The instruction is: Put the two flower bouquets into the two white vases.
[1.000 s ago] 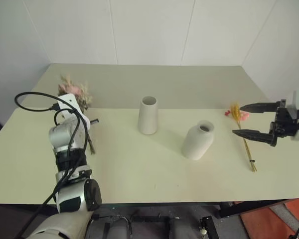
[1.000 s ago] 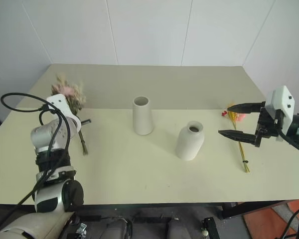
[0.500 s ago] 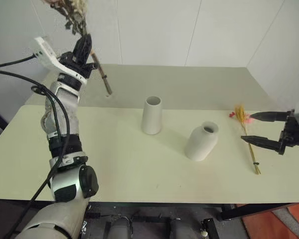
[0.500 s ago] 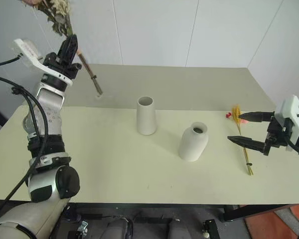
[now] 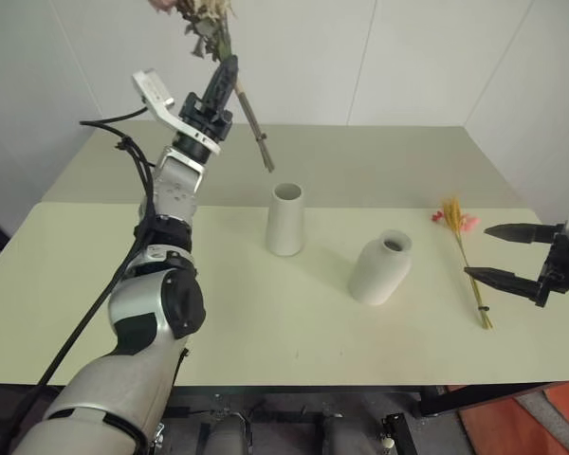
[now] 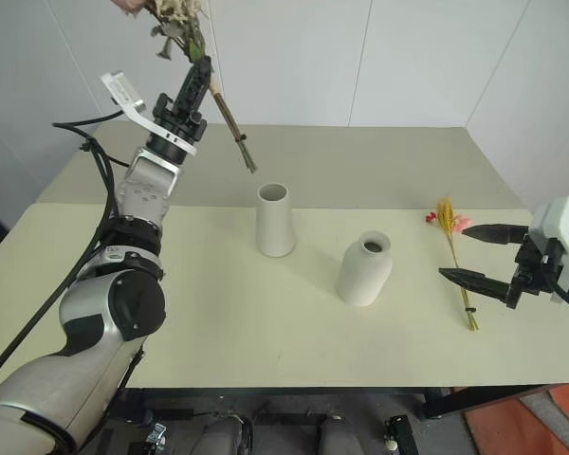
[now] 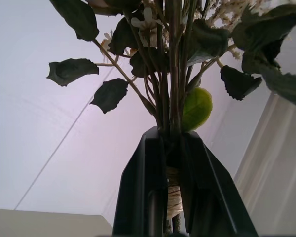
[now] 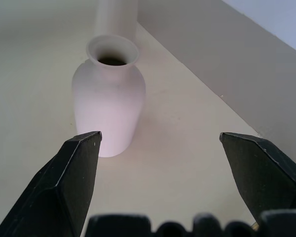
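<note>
My left gripper should keep lowering the bushy bouquet's stem ends point(image 5: 268, 165), which point down toward the cone vase's opening point(image 5: 287, 191), until they sit inside, and then let go.
My left gripper point(image 5: 225, 78) is raised high above the table's far left, shut on the stems of the bushy bouquet point(image 5: 202, 17); its leaves and blooms rise overhead and its stem ends point(image 5: 259, 142) hang up and left of the tall cone vase point(image 5: 285, 219). In the left wrist view the stems point(image 7: 171, 123) run between the closed fingers. The rounder bottle vase point(image 5: 380, 267) stands right of the cone vase. The slim wheat bouquet point(image 5: 466, 261) lies flat on the table at the right. My right gripper point(image 5: 504, 254) hovers open just right of it, facing the bottle vase point(image 8: 109, 96).
The cream table point(image 5: 266, 313) has a seam across its middle and a white wall behind. An orange floor patch point(image 5: 522, 422) shows beyond the near right corner.
My left arm has lifted the bushy bouquet off the table and swung it up and to the right, toward the cone vase. The right gripper has drawn slightly right, still open.
</note>
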